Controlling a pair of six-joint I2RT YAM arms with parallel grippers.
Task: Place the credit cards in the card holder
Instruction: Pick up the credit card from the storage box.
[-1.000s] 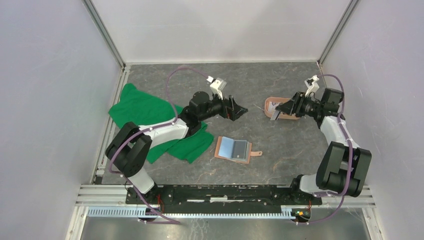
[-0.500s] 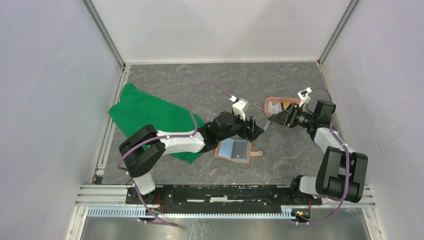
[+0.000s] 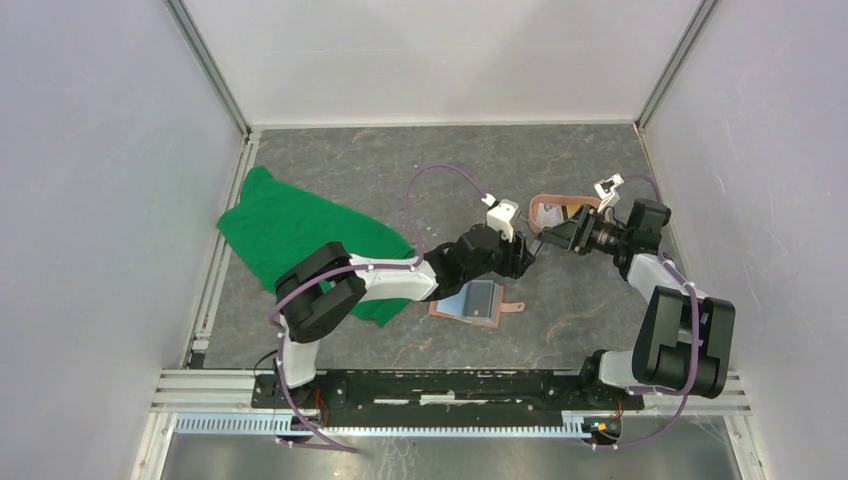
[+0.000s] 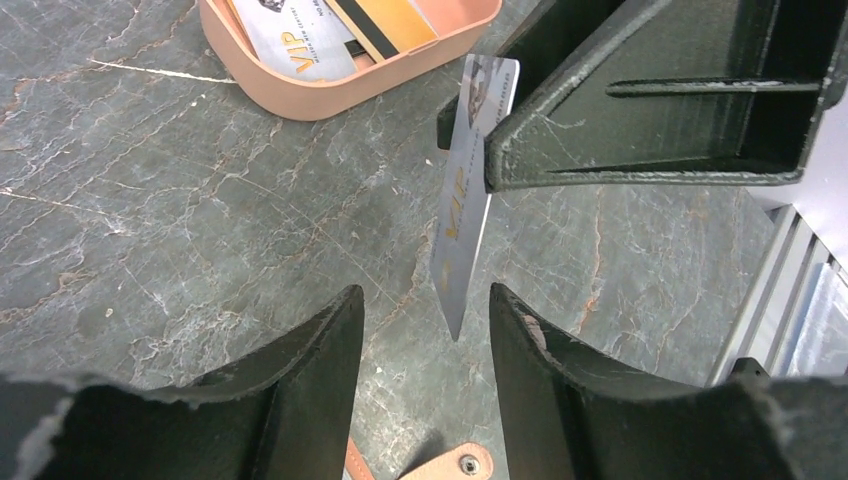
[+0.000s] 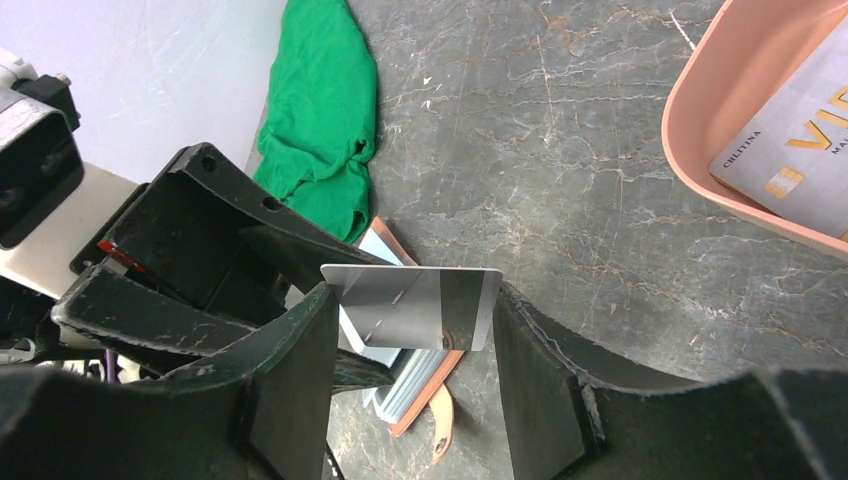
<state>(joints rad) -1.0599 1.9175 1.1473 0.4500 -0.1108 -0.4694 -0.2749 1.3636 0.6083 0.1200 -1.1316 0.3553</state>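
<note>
The silver credit card [image 5: 405, 305] is held by opposite edges in my right gripper, so next my left gripper takes it to let my right gripper steady the card holder [image 3: 486, 303].
My right gripper [image 5: 412, 295] is shut on a silver credit card [image 5: 415, 305], gripping it by its two long edges above the table. The left wrist view shows that same card [image 4: 465, 200] edge-on, its lower corner hanging between my left gripper's [image 4: 425, 300] fingertips with a gap on each side; that gripper is open. In the top view the left gripper [image 3: 527, 252] and right gripper [image 3: 552, 238] meet nose to nose. The tan card holder [image 3: 480, 298] lies open on the table just below them, blue-grey pockets up. More credit cards [image 4: 300, 45] lie in the pink tray [image 4: 300, 100].
The pink tray [image 3: 545, 204] sits right behind the grippers. A green cloth [image 3: 300, 235] is spread at the left, partly under the left arm. The card holder's strap tab [image 4: 460, 462] lies below the left fingers. White walls with metal rails enclose the table.
My left arm swung right, from near the middle of the table to the right gripper, and its jaws narrowed around the card's corner. The right gripper carried the card a little left of the tray, then held still.
</note>
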